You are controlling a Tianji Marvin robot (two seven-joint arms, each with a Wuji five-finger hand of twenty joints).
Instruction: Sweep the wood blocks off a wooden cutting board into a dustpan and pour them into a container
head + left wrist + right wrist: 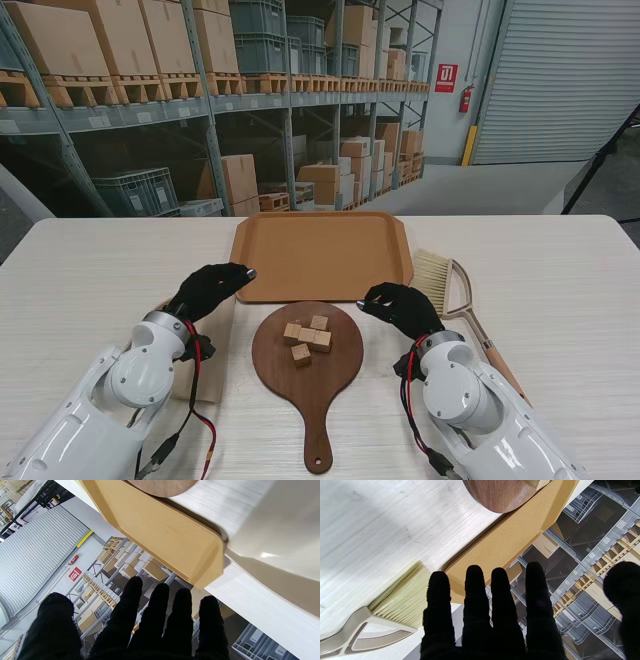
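The dustpan's straight edge (pixel 227 350) is turned toward the cutting board, so I expect the dustpan to stay flat and touch the cutting board's rim when I push it across.
Several small wood blocks (pixel 307 338) lie in a cluster on the round dark cutting board (pixel 300 385), whose handle points toward me. My left hand (pixel 210 288) hovers open to the board's left, over a pale dustpan (pixel 214 352) that my forearm mostly hides. That dustpan (pixel 280 525) shows as a beige surface in the left wrist view. To the board's right, my right hand (pixel 400 305) is open, beside a brush (pixel 436 278) with pale bristles. The right wrist view has the brush (pixel 400 600) just left of my fingers (pixel 475 600). Neither hand holds anything.
A tan tray (pixel 322 255) lies just beyond the board, its near rim almost touching the board. It also shows in the wrist views: tray (pixel 162 535), tray (pixel 510 542). The brush handle (pixel 490 350) runs toward me along my right arm. Warehouse shelving stands beyond the table.
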